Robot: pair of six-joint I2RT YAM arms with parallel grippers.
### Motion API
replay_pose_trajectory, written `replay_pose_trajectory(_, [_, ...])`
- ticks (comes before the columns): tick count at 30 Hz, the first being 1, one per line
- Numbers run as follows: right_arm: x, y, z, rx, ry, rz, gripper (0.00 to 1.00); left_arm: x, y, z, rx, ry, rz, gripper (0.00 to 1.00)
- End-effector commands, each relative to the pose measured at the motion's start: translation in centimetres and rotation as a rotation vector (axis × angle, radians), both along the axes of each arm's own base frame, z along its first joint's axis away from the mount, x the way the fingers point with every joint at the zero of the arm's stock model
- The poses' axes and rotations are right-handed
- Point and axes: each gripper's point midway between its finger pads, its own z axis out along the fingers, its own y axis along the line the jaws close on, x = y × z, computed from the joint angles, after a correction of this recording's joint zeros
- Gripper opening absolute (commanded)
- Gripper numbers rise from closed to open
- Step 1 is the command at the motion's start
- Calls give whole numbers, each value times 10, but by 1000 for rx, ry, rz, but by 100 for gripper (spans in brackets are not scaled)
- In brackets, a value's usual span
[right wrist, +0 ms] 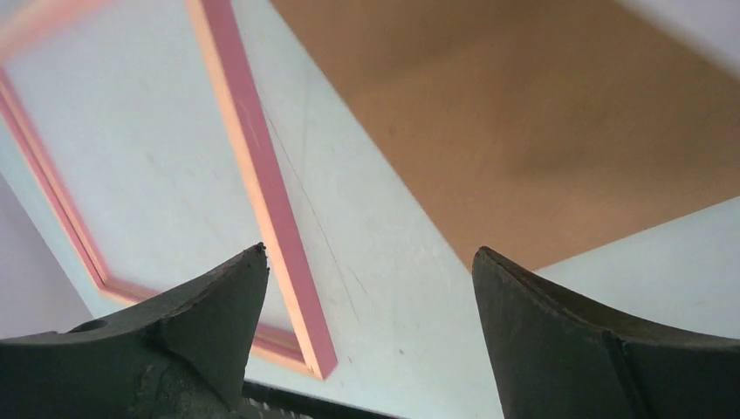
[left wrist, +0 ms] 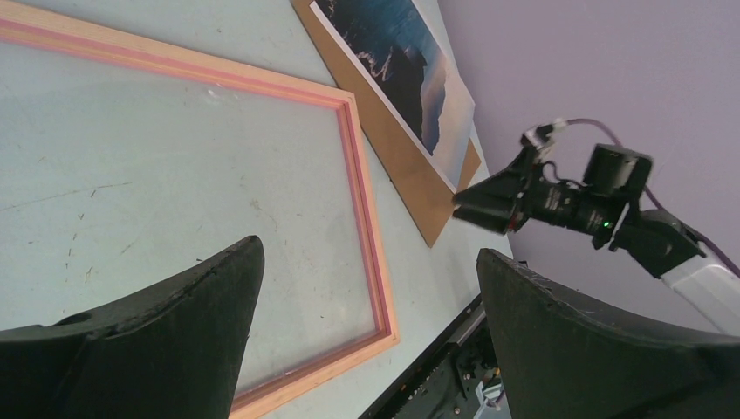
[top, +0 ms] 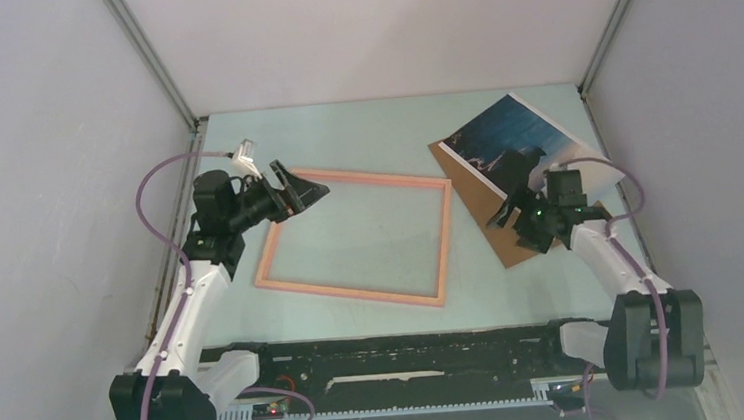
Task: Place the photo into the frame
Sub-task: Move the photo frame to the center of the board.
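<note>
The frame's far corner (left wrist: 348,96) is crowding the brown backing board. Next, my right gripper turns to the frame and moves it away from the board before handling the photo.
The salmon-pink frame (top: 360,235) lies flat in the middle of the table; it also shows in the left wrist view (left wrist: 366,218) and the right wrist view (right wrist: 262,183). The dark blue photo (top: 512,134) lies at the back right on a brown backing board (top: 488,211), tilted; it shows in the left wrist view (left wrist: 410,78) too. My left gripper (top: 308,189) is open and empty, hovering over the frame's far left corner. My right gripper (top: 509,211) is open and empty, low over the backing board's near part, right of the frame.
The backing board (right wrist: 524,113) fills the upper right of the right wrist view. Grey walls close in the table on the left, back and right. A black rail (top: 400,363) runs along the near edge between the arm bases.
</note>
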Motion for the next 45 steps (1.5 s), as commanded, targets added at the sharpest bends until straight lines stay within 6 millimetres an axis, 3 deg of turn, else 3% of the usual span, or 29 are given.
replay_pose_trajectory(1, [45, -43, 54, -93, -180, -97, 94, -1, -4, 8, 1, -50, -16, 100])
replay_pose_trajectory(2, [59, -54, 64, -131, -203, -118, 94, -1, -4, 8, 5, -53, -14, 100])
replay_pose_trajectory(4, [75, -73, 63, -200, -162, -173, 94, -1, -3, 6, 24, -50, -7, 100])
replay_pose_trajectory(8, [92, -75, 60, -223, -134, -153, 94, 0, -1, 0, 68, -41, 6, 100])
replay_pose_trajectory(12, [89, -24, 46, -159, -82, 44, 93, 1, -1, -3, 76, -36, 8, 100])
replay_pose_trajectory(14, [78, 14, 38, -122, -67, 151, 94, 2, 0, -4, 86, -36, 15, 100])
replay_pose_trajectory(20, [50, 91, 8, 3, -13, 281, 92, 8, 15, -9, 175, -48, 82, 100])
replay_pose_trajectory(27, [44, 134, -31, 26, 43, 341, 90, 9, 19, -5, 208, -43, 123, 100])
replay_pose_trajectory(30, [42, 161, -31, 63, 11, 393, 90, 5, 14, 11, 195, -64, 137, 100])
replay_pose_trajectory(33, [38, 200, -22, 170, -31, 457, 88, 1, 8, 36, 148, -115, 174, 100])
replay_pose_trajectory(37, [40, 235, -9, 215, -91, 548, 87, 13, -1, 50, 101, -200, 246, 100])
replay_pose_trajectory(39, [42, 238, 0, 193, -104, 588, 86, 25, -6, 47, 62, -213, 290, 100])
replay_pose_trajectory(40, [39, 227, -1, 149, -79, 584, 86, 32, -11, 52, 31, -238, 293, 100])
replay_pose_trajectory(45, [41, 131, -4, -117, -23, 423, 88, 56, -40, 45, 80, -254, 263, 100])
